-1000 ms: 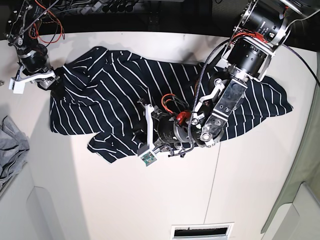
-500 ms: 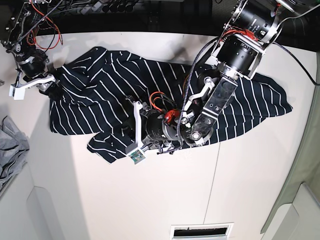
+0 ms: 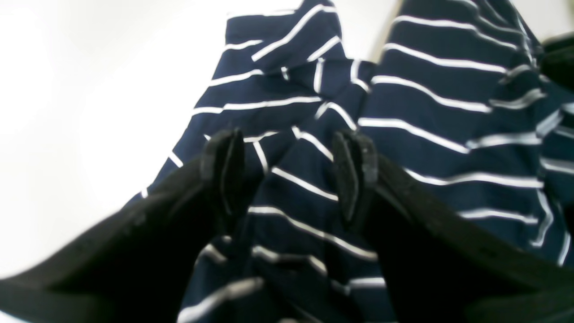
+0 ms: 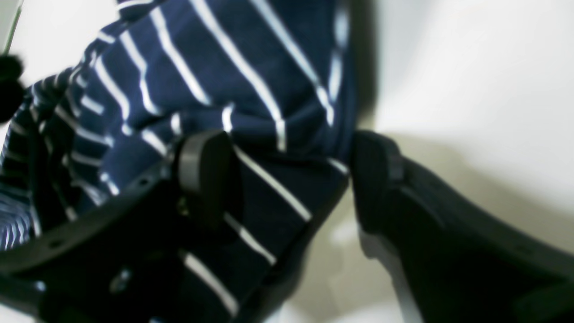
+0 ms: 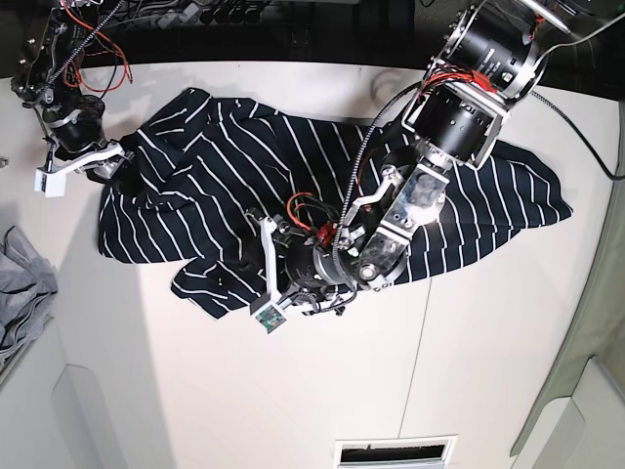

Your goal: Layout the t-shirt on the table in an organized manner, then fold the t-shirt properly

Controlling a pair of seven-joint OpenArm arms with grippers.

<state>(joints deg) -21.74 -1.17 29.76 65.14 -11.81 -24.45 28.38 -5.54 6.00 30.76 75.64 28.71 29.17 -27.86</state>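
Note:
I can see the t-shirt's front edge [image 5: 237,304] bunched up next to my left gripper's open fingers, so I should move back to that edge [image 3: 185,132], pinch it and pull it toward the front.
The t-shirt [image 5: 225,186], dark navy with thin white stripes, lies crumpled across the white table [image 5: 293,391]. My left gripper [image 5: 244,264] hovers low over the shirt's front fold. In the left wrist view its fingers [image 3: 224,170] stand apart, so the left gripper [image 3: 289,175] is open, with the striped t-shirt [image 3: 426,116] lying under and between them. My right gripper [image 5: 119,164] sits at the shirt's far-left edge. The right wrist view shows the right gripper [image 4: 291,175] open, with the t-shirt's [image 4: 251,76] hem running between the fingers [image 4: 206,166] above the table [image 4: 471,67].
A plain grey cloth [image 5: 20,283] hangs off the table's left edge. A thin dark seam [image 5: 420,342] crosses the tabletop, and a vent slot [image 5: 395,451] lies at the front edge. Red wiring shows on both arms.
My left arm has slid leftward over the shirt's front fold and its jaws have widened. The right gripper has shifted slightly right onto the shirt's edge.

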